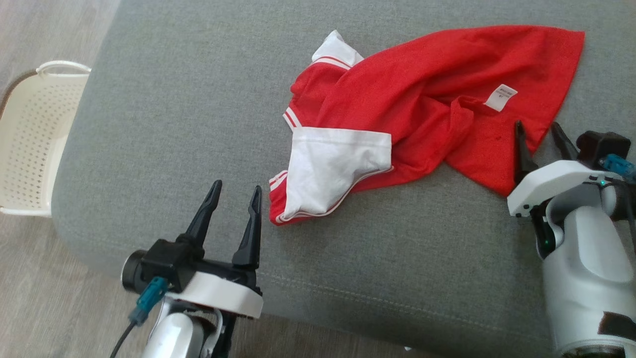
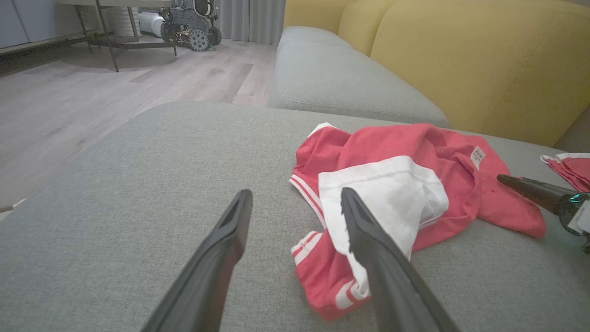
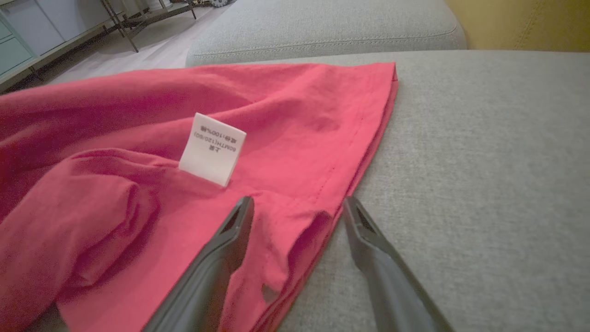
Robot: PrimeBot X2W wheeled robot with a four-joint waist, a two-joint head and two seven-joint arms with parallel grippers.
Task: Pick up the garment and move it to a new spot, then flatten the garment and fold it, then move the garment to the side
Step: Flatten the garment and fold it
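The near white sleeve (image 1: 335, 170) has the striped collar (image 1: 292, 118) running under it, so the sleeve will flip outward and show the garment's red shoulder when the robot pulls the sleeve's edge.
A red garment (image 1: 437, 74) with white sleeves lies crumpled on the grey sofa cushion (image 1: 174, 99), its white care label (image 1: 500, 96) facing up. My left gripper (image 1: 236, 188) stands open just left of the garment's near white sleeve (image 1: 328, 169), touching nothing. In the left wrist view, the left gripper (image 2: 296, 193) points at the garment (image 2: 392, 138), with the sleeve behind its right finger. My right gripper (image 1: 537, 127) is open over the garment's near right edge. The right wrist view shows the right gripper (image 3: 298, 201) straddling a raised fold of the garment (image 3: 115, 115) near the hem, below the label (image 3: 212, 150).
A white perforated basket (image 1: 35, 134) sits on the wooden floor to the cushion's left. The yellow sofa backrest (image 2: 461, 60) rises behind, with a second grey cushion (image 2: 332, 78) beside it. Another red and white cloth (image 2: 569, 166) lies at the far right. The cushion's front edge is near both arms.
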